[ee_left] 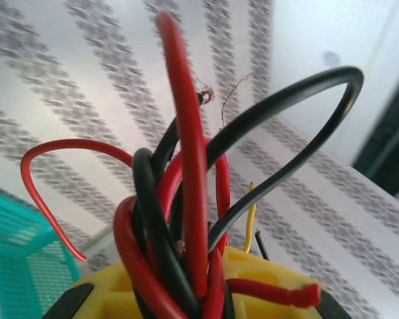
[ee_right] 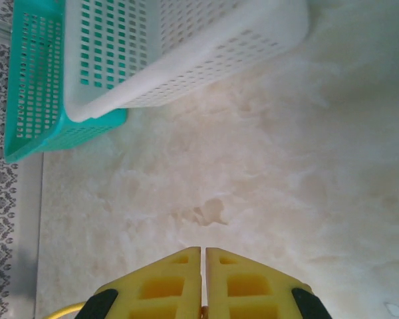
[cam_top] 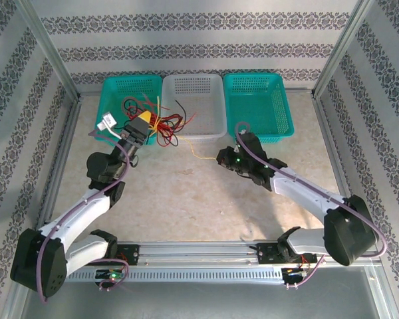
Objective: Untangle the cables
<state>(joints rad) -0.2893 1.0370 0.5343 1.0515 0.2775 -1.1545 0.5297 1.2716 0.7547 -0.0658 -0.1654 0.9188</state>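
Note:
The yellow cable and the red and black loops are clamped in my left gripper, so it should lay the knot down and take the yellow cable alone.
My left gripper is held up at the gap between the left teal basket and the white basket, shut on a knot of cables. In the left wrist view, red cable and black cable loops rise out from between the yellow fingers, with a thin yellow cable end behind them. A yellow cable strand runs from the knot down across the table into my right gripper. The right jaws are pressed together low over the table, a bit of wire pinched deep between them.
Three baskets stand in a row at the back: teal, white, teal. A black wire from the held knot sticks out over the white basket. The white basket and a teal basket lie ahead of the right gripper.

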